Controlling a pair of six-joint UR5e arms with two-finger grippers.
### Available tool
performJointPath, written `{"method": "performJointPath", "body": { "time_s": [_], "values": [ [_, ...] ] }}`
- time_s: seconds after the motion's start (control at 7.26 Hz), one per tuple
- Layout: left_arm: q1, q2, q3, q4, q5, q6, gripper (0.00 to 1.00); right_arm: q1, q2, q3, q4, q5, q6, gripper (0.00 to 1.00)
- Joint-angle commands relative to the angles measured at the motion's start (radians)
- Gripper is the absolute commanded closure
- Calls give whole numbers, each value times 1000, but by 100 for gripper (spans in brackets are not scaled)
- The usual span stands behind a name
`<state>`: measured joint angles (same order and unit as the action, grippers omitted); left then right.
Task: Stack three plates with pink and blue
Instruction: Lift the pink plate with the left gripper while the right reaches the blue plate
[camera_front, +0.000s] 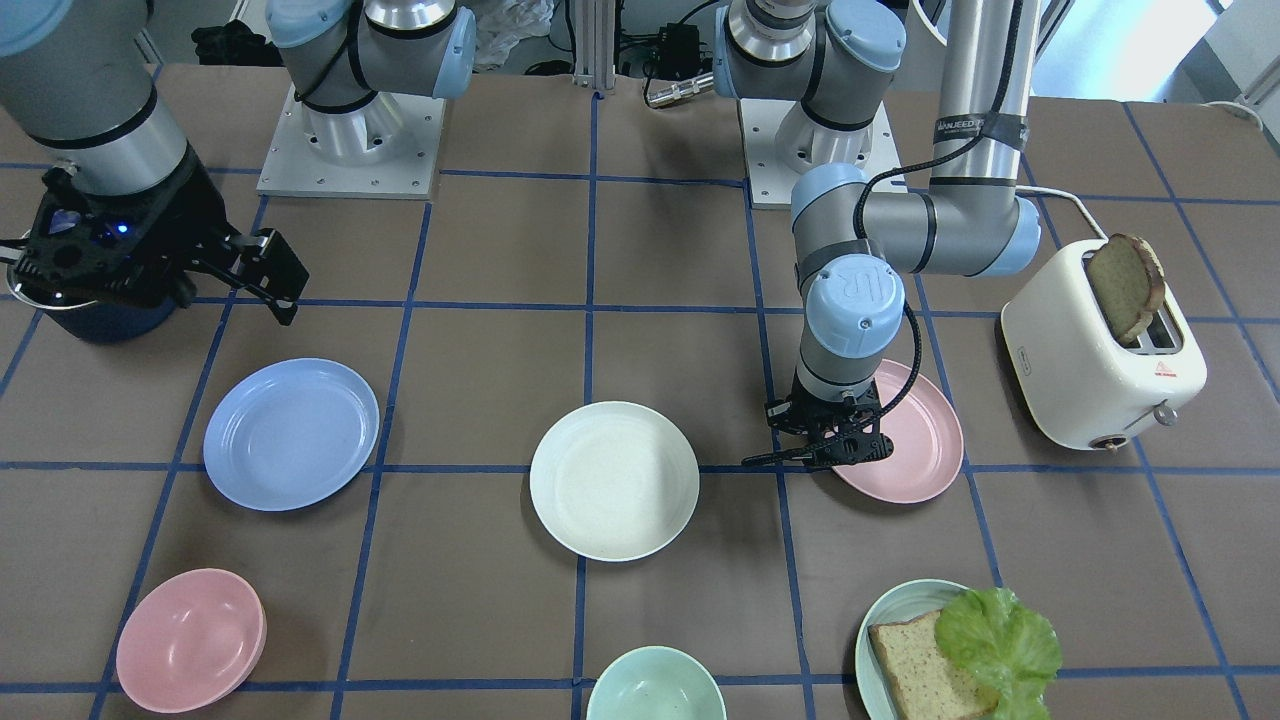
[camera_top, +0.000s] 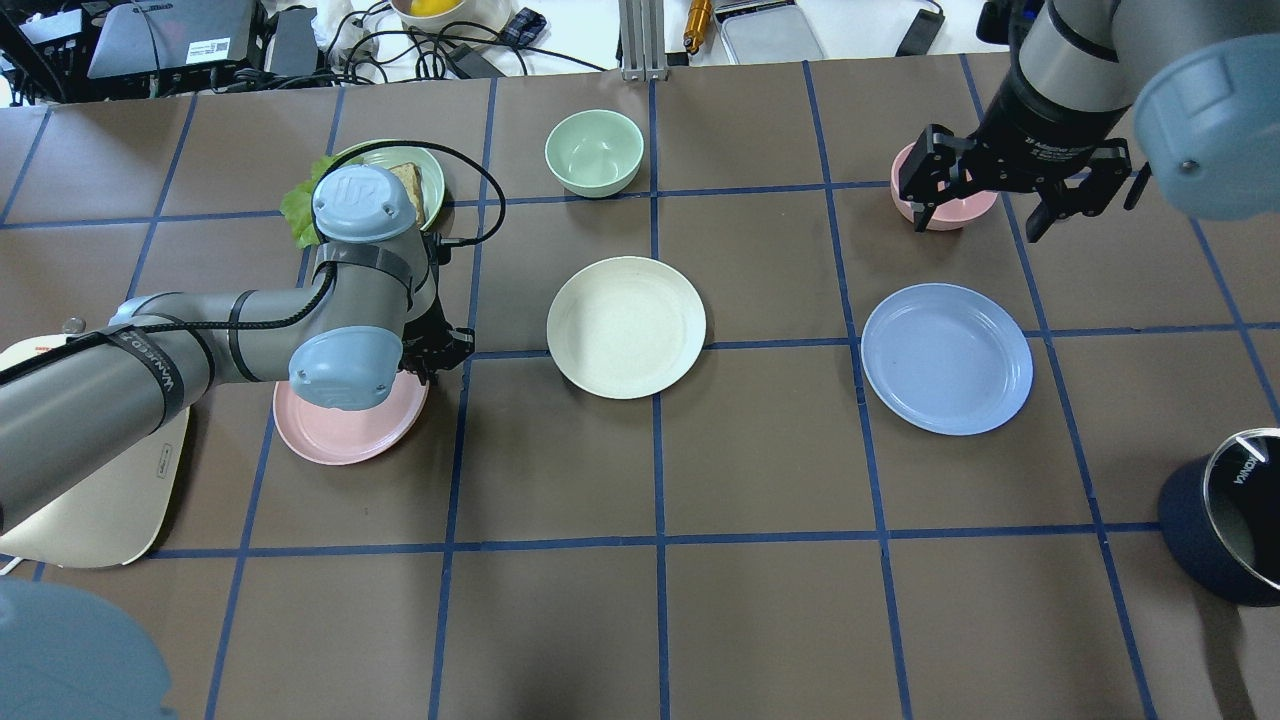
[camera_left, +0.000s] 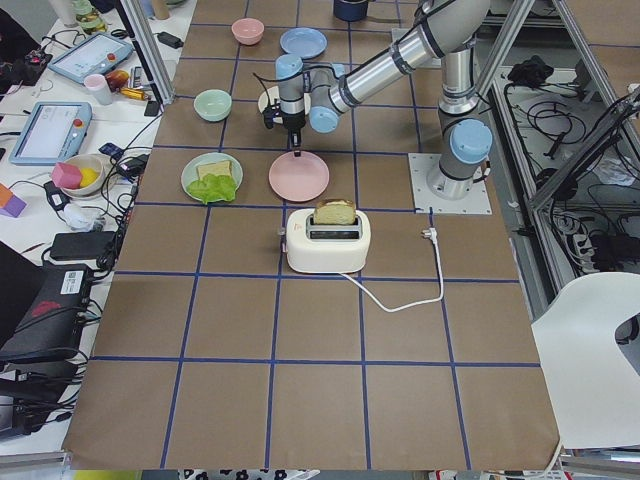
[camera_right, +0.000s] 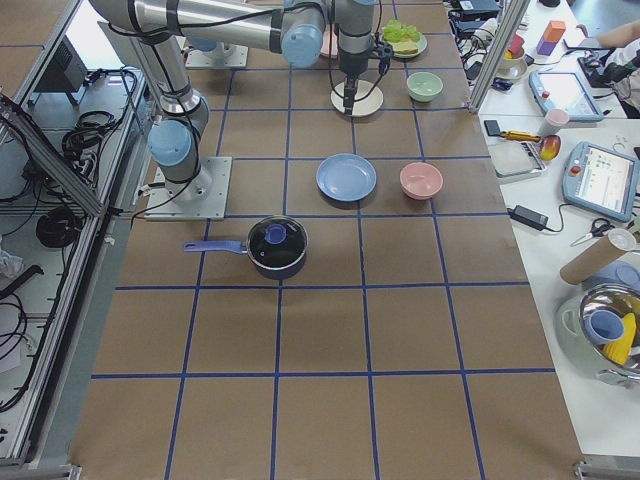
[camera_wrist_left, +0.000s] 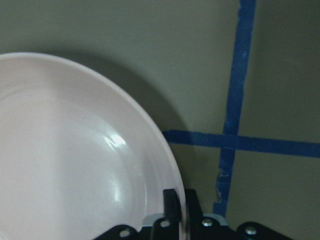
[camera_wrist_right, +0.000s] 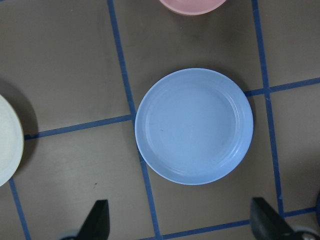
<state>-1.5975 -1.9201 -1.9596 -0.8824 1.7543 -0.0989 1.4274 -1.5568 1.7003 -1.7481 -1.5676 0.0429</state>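
The light blue plate (camera_front: 292, 433) and the cream-white plate (camera_front: 614, 481) look equally wide, so I expect the light blue plate to cover the other one almost rim to rim when I carry it onto the stack.
The pale pink plate (camera_front: 920, 450) lies on the robot's left side of the table. My left gripper (camera_front: 825, 455) is at its rim on the side facing the centre. In the left wrist view the fingers (camera_wrist_left: 172, 202) are closed on that rim, with the pink plate (camera_wrist_left: 75, 160) filling the left of the view. The cream-white plate (camera_front: 614, 480) sits at the table's centre. The light blue plate (camera_front: 291, 433) sits on the robot's right side. My right gripper (camera_top: 985, 205) is open and empty, high above the table; in its wrist view the blue plate (camera_wrist_right: 194, 126) is below it.
A cream toaster (camera_front: 1100, 360) with a bread slice stands beside the pink plate. A teal plate (camera_front: 885, 620) with bread and lettuce, a mint bowl (camera_front: 655, 685) and a pink bowl (camera_front: 190, 640) line the far edge. A dark pot (camera_top: 1230, 520) stands near the robot's right.
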Motion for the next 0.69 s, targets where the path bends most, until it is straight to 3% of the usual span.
{"method": "performJointPath", "body": {
  "time_s": [0.0,0.28,0.55],
  "values": [
    [-38,-7,46,-36,22,-16,100,-56,23,62,-129,-12,-73,0],
    [-42,-7,88,-78,22,-19,100,-125,78,71,-128,-74,-142,0],
    [-55,-10,210,-226,21,-54,100,-203,148,108,-128,-34,-263,0]
  ]
}}
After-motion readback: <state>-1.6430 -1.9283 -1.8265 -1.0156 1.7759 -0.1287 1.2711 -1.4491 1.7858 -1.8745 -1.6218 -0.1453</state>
